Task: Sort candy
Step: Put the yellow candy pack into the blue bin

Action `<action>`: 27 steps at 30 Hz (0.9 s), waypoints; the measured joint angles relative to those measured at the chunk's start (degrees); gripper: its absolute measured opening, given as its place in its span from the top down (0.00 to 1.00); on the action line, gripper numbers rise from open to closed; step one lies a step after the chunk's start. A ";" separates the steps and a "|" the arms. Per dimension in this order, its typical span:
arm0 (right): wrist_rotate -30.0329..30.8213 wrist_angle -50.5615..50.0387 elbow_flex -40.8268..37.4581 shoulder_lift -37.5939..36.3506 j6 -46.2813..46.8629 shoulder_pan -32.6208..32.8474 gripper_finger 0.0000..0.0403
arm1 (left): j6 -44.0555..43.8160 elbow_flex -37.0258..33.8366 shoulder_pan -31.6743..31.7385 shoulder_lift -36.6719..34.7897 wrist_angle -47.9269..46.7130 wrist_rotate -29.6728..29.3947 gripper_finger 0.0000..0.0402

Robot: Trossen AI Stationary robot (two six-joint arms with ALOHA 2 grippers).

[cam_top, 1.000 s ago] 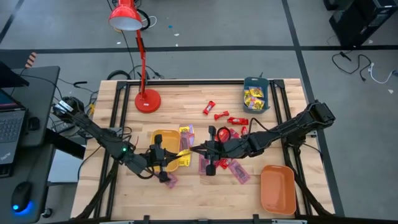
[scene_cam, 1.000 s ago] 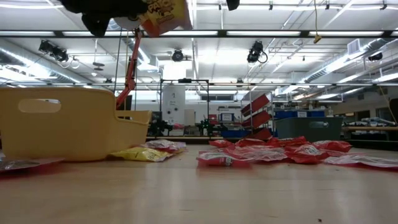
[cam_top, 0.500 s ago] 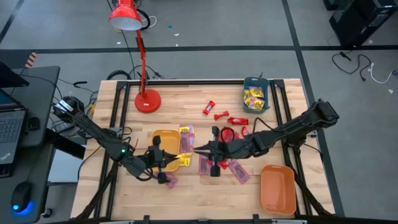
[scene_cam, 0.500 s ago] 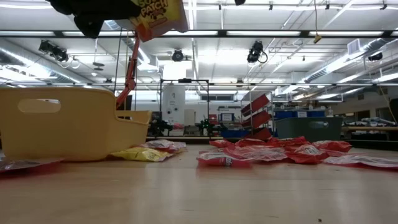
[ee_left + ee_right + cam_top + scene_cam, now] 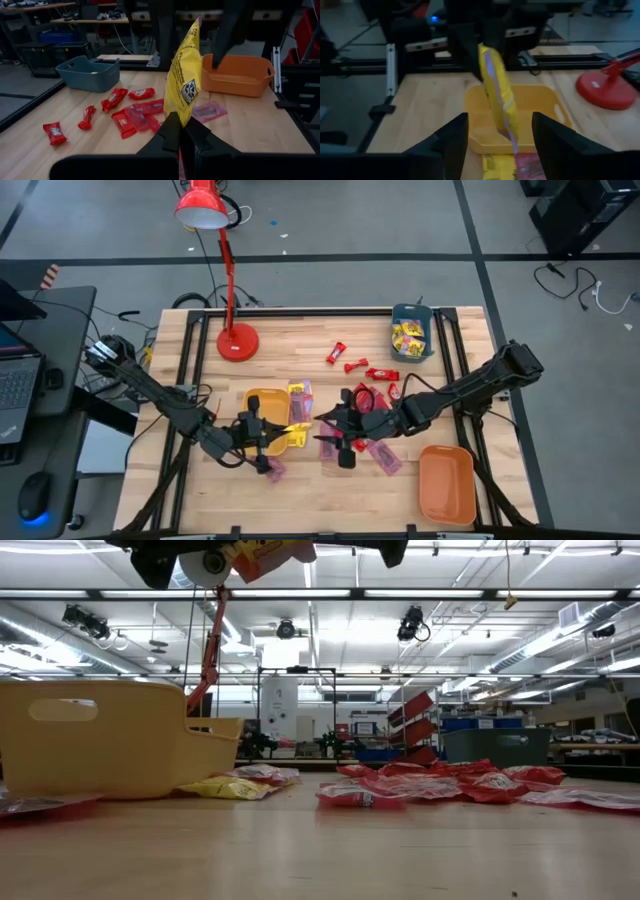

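I should use my right gripper to take the packet's loose end (image 5: 193, 40) and bring the packet to the tray, because my left gripper is holding the yellow packet far from the teal tray (image 5: 411, 332).
A yellow candy packet with dark print (image 5: 184, 85) is up in the air near the table's middle, just right of the yellow tray (image 5: 262, 402). My left gripper (image 5: 278, 434) is shut on it. My right gripper (image 5: 322, 428) faces it from the right, open, with a finger on either side of the packet's far end (image 5: 497, 95) and clear of it. Red sweets (image 5: 368, 394) and pinkish-purple packets (image 5: 385, 456) lie on the wood under and behind my right arm. In the low view the packet (image 5: 262, 552) shows at the top edge. My left gripper pinches the yellow packet's near end (image 5: 176, 120) between its two fingers, coming nearly level from the table's left. The packet sticks out past the fingertips toward my right gripper, standing on edge, lifted clear of the table and the tray.
A teal tray (image 5: 412, 332) with yellow packets stands at the far right, an orange tray (image 5: 446, 483) at the near right. A red desk lamp (image 5: 236, 340) stands at the far left. More yellow and pink packets (image 5: 300, 394) lie beside the yellow tray.
My right gripper has opened and let go of the yellow packet's far end, and its wrist has rolled a little. My left gripper stays shut on the packet, which has tipped slightly in the air.
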 joint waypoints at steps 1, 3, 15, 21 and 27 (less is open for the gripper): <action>0.82 -0.02 0.00 -0.04 -0.18 -0.05 0.49 | -0.01 0.00 0.01 0.00 -0.06 0.46 1.00; 1.52 0.05 0.00 -0.04 -1.33 -0.07 0.49 | -0.04 0.00 0.09 0.00 -0.35 1.46 1.00; -5.92 4.14 0.00 -0.09 -4.03 -2.11 0.60 | 3.62 0.00 0.58 0.00 3.84 1.51 1.00; -6.26 4.50 0.00 -0.09 -5.26 -2.00 0.72 | 5.07 0.00 0.60 0.00 4.33 1.57 1.00; -6.26 4.49 0.00 -0.07 -6.18 -2.04 0.90 | 5.07 0.00 0.58 0.00 3.79 1.60 1.00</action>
